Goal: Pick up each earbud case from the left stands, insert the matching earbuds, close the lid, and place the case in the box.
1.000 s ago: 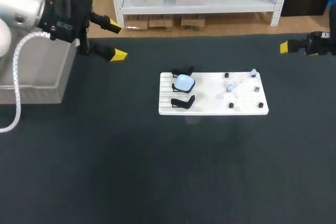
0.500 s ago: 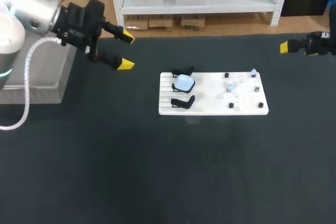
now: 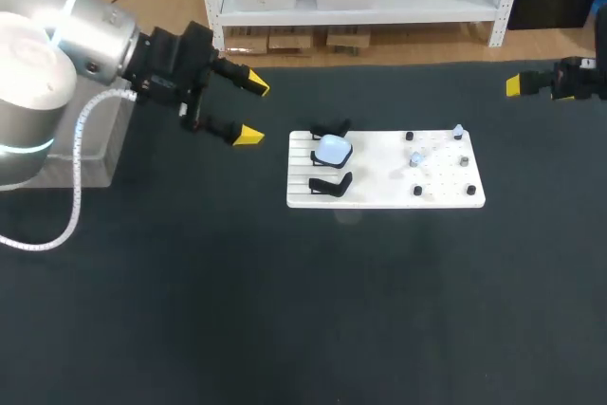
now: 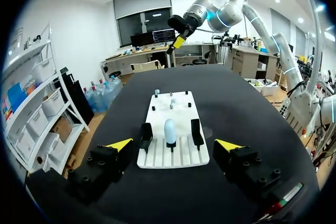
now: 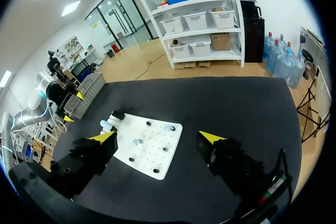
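Observation:
The closed pale blue earbud case will show empty hollows when I swing its lid open, because both pale earbuds stand out among the pegs.
A white board lies mid-table with black stands at its left end. A pale blue earbud case sits on the middle stand, and the stands on either side are bare. Two pale earbuds rest among black pegs on the right half. My left gripper hangs open just left of the board, nothing between its fingers. In the left wrist view the left gripper faces the case straight ahead. My right gripper stays open at the far right, with the board ahead of the right gripper.
A grey box stands at the table's left edge, partly behind my left arm. Dark tabletop stretches in front of the board and to its right.
My left arm has swung right, away from the grey box and toward the board's left end. The right arm, the case and the earbuds have not moved.

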Controlling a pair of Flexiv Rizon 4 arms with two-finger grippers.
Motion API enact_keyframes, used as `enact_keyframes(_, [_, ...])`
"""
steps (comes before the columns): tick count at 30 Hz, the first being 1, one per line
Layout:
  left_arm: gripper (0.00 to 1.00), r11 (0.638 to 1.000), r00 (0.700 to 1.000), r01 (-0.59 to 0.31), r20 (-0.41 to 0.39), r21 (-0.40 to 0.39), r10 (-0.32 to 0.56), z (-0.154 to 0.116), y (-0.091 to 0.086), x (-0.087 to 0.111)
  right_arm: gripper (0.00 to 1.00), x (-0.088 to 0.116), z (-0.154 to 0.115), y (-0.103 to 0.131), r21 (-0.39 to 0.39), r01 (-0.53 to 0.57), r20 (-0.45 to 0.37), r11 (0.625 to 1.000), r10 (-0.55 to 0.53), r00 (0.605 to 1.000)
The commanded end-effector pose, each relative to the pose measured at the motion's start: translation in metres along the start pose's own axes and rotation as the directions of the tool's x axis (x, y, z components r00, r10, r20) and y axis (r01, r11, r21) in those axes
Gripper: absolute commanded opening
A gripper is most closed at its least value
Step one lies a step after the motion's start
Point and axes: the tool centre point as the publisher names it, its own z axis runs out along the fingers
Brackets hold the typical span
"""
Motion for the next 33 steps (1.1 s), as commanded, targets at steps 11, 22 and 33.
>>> enact_keyframes(11, [1.00,0.993,0.997,0.077,-0.015,0.088,-0.076,0.047,0.009,0.021,1.00,0.000,0.000,0.000,0.002,0.000,0.000,1.000,0.000,1.000])
enact_keyframes(22, [1.00,0.995,0.996,0.084,0.004,0.057,-0.085,0.068,0.007,0.024,1.00,0.000,0.000,0.000,0.002,0.000,0.000,1.000,0.000,1.000])
enact_keyframes(33, [1.00,0.986,0.986,0.164,0.040,0.009,-0.164,0.085,0.007,0.029,1.00,0.000,0.000,0.000,0.002,0.000,0.000,1.000,0.000,1.000])
